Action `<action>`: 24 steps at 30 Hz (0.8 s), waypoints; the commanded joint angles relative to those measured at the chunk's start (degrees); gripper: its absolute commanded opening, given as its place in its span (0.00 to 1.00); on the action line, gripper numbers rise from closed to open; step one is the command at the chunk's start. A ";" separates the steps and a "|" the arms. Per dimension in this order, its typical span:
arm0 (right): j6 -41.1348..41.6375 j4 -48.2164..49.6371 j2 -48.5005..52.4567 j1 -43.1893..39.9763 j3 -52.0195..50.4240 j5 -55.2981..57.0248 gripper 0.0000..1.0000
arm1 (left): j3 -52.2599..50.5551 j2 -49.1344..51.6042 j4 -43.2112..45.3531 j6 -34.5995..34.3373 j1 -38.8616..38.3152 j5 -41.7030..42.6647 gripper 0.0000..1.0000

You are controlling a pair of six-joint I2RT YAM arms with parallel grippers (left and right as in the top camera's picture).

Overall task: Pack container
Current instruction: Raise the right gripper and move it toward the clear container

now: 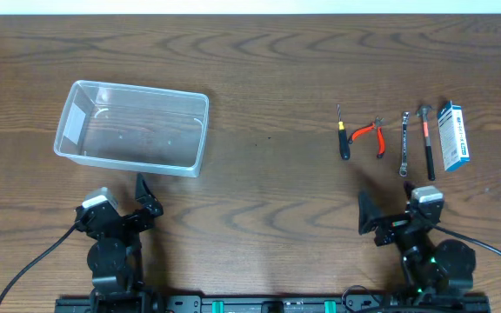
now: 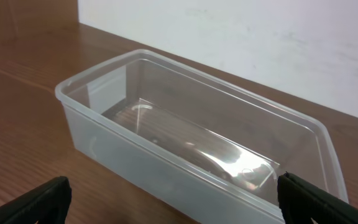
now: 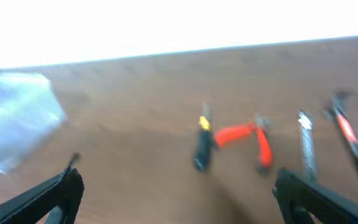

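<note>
I should move my left gripper away and use my right gripper to pull the container (image 1: 136, 127) over by its tool-side end (image 1: 202, 136), because the container is far from the tools.
The clear plastic container (image 1: 133, 128) lies empty at the left of the table, white label on its left short end; it fills the left wrist view (image 2: 197, 143). A black-and-yellow screwdriver (image 1: 344, 139), orange pliers (image 1: 370, 136), a silver wrench (image 1: 404, 143), a red-and-black hammer (image 1: 427, 143) and a blue-white box (image 1: 453, 136) lie in a row at the right. The blurred right wrist view shows the screwdriver (image 3: 201, 144), pliers (image 3: 247, 140), wrench (image 3: 306, 146) and hammer (image 3: 350, 140). My left gripper (image 1: 143, 196) is open and empty just in front of the container. My right gripper (image 1: 365, 213) is open and empty, in front of the tools.
The table is dark wood (image 1: 268, 78). A white wall runs behind its far edge (image 2: 260, 37). Both arm bases sit at the table's front edge with black cables trailing off.
</note>
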 commanded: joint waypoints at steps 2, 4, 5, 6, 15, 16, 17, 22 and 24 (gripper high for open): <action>7.30 6.67 3.28 -0.46 0.52 -5.77 0.99 | -1.42 0.28 1.84 0.35 -0.17 1.20 0.98; 7.21 9.03 7.54 -0.46 2.82 -5.66 0.99 | -0.94 0.28 5.68 0.33 -0.17 1.20 0.98; 7.19 9.53 10.56 -0.46 4.79 -5.05 0.99 | -0.55 0.28 8.15 0.35 -0.17 1.16 0.98; 6.49 9.62 14.10 -0.46 7.28 -4.70 0.99 | -0.13 0.31 10.14 0.42 -0.15 1.03 0.98; -2.86 6.86 54.12 4.09 41.81 -4.81 0.99 | 8.96 7.48 13.22 3.28 0.59 -8.81 0.98; -4.17 5.44 59.04 5.66 47.01 -4.83 0.99 | 10.86 9.44 13.20 4.46 1.03 -9.66 0.98; -5.64 3.96 63.23 7.23 51.63 -4.68 0.99 | 12.52 11.23 13.20 5.86 1.51 -9.64 0.98; -19.10 -2.69 83.08 17.81 72.81 0.07 0.99 | 21.07 22.45 12.96 8.76 5.11 -9.64 0.98; -20.41 -2.54 88.56 20.70 77.50 0.07 0.99 | 23.82 26.58 12.70 8.76 6.91 -9.62 0.98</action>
